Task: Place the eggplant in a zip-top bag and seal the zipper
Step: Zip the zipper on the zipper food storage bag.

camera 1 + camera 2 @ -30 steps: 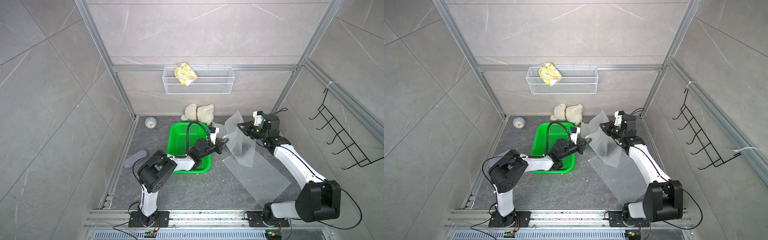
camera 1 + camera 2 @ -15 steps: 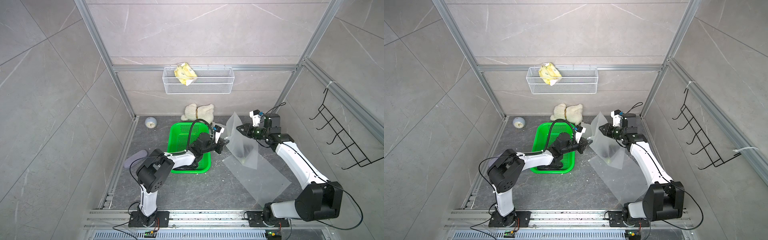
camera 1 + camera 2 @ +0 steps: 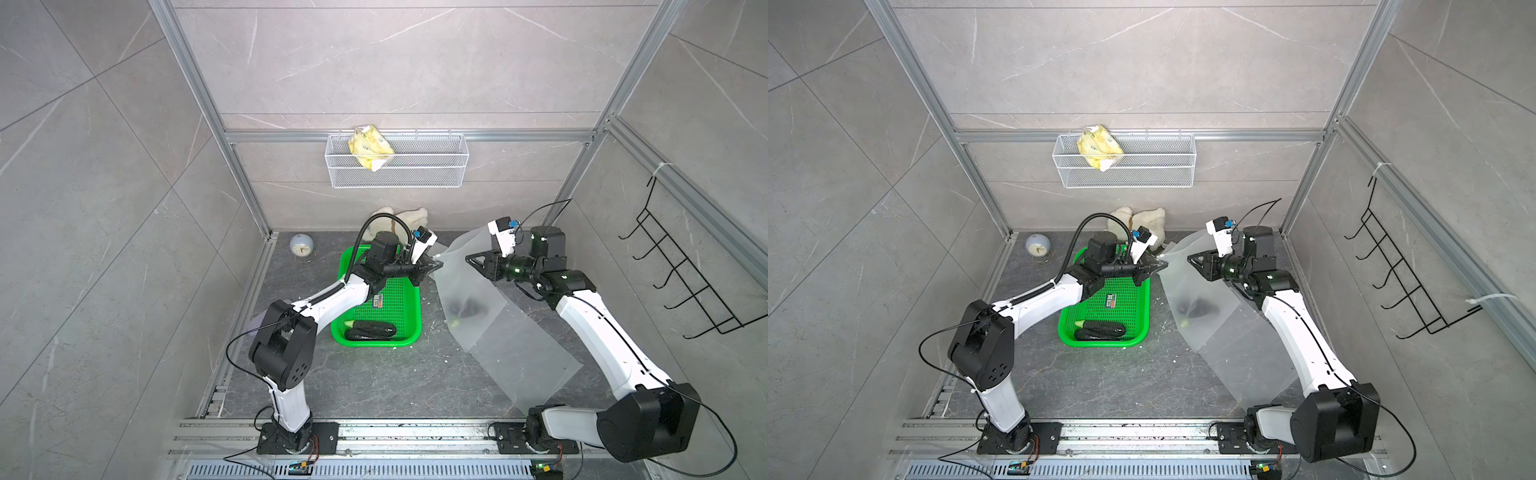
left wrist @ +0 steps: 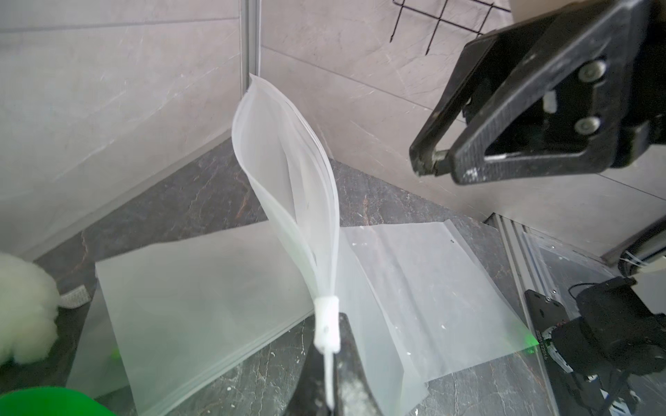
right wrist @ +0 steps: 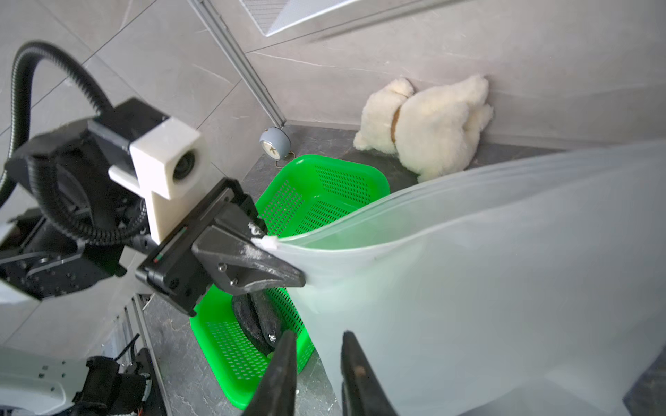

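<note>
The bag's opening (image 4: pixel 285 166) gapes beyond the white slider at my left gripper's tips, so next my right gripper takes the slider (image 4: pixel 327 323) and pulls it along the zipper.
My left gripper (image 3: pixel 434 262) (image 3: pixel 1160 262) (image 4: pixel 329 345) is shut on the white slider (image 4: pixel 326 320) at one top corner of the frosted zip-top bag (image 3: pixel 469 286) (image 3: pixel 1200 291) (image 5: pixel 486 270), which it holds up off the floor. The bag is empty. My right gripper (image 3: pixel 469 258) (image 3: pixel 1191 259) (image 5: pixel 319 345) hangs at the bag's top edge, jaws apart, gripping nothing. Eggplants (image 3: pixel 372 331) (image 5: pixel 256 320) lie in the green basket (image 3: pixel 376 343).
A second flat bag (image 3: pixel 523 361) lies on the floor under my right arm. At the back wall are a white plush toy (image 3: pixel 409 218) and a small clock (image 3: pixel 301 247). A wire shelf (image 3: pixel 397 174) hangs above, and a hook rack (image 3: pixel 685 282) is on the right wall.
My right gripper's jaws have parted and let go of the bag's top edge. The left gripper has drawn the bag's corner back and up, still shut on the slider.
</note>
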Robot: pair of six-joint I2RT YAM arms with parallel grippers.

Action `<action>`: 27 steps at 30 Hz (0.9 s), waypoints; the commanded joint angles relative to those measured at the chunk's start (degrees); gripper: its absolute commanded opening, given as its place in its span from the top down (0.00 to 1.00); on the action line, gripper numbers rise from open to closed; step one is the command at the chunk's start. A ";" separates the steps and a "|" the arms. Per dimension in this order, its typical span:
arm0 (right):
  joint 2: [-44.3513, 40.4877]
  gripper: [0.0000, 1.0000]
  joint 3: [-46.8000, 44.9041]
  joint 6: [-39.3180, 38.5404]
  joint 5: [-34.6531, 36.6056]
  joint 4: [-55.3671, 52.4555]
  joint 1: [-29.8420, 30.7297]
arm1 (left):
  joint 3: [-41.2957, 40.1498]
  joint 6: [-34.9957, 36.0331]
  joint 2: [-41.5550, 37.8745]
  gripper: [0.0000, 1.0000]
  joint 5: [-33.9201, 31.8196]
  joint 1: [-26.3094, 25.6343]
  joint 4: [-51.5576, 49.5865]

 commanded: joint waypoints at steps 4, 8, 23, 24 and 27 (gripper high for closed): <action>-2.61 0.76 4.63 -10.53 -1.15 -1.16 1.17 | 8.36 9.45 -1.89 1.00 8.56 1.27 -12.10; -3.12 0.76 7.40 -15.07 -4.53 -2.63 1.29 | 14.00 12.66 0.01 1.00 11.43 1.85 -19.11; 4.27 0.73 19.64 -48.53 -25.67 -25.74 1.43 | 17.60 20.53 0.24 1.00 16.38 1.05 -31.32; 5.65 0.73 21.64 -51.06 -26.07 -29.97 1.60 | 17.60 21.67 0.03 1.00 15.65 0.67 -32.43; 9.66 0.71 26.75 -56.66 -24.52 -38.96 2.46 | 17.51 25.02 -0.62 1.00 12.95 -0.54 -35.30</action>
